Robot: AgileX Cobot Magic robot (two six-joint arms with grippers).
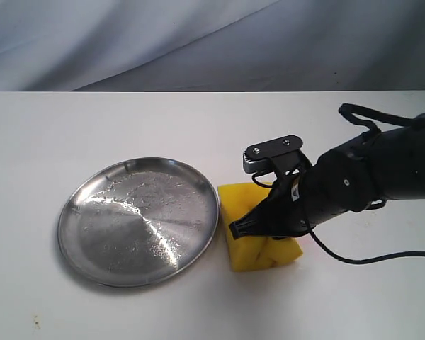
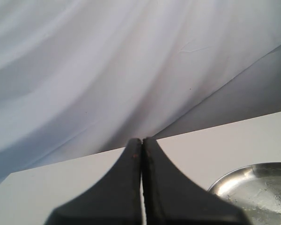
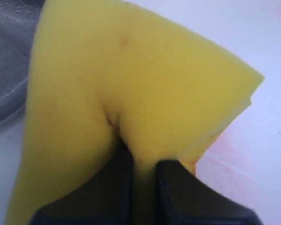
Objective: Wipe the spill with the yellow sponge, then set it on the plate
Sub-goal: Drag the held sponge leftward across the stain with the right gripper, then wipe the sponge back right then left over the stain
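My right gripper has the yellow sponge's edge by the plate's rim (image 1: 218,214), and pink smears show across from it, so next I wipe back over the smears.
The yellow sponge (image 1: 251,234) lies on the white table just right of the silver plate (image 1: 139,220), its left edge close to the rim. My right gripper (image 1: 249,224) is shut on the sponge (image 3: 131,89), pinching a fold of foam between its black fingers (image 3: 175,187). Faint pink smears of the spill (image 3: 253,159) show on the table beside the sponge; most of it is hidden beneath the foam. My left gripper (image 2: 142,143) is shut on nothing, out of the exterior view, high above the table.
A grey draped cloth (image 1: 198,35) backs the table's far edge. A black cable (image 1: 382,258) trails from the right arm across the table at the right. A tiny dark speck (image 1: 36,324) sits near the front left edge.
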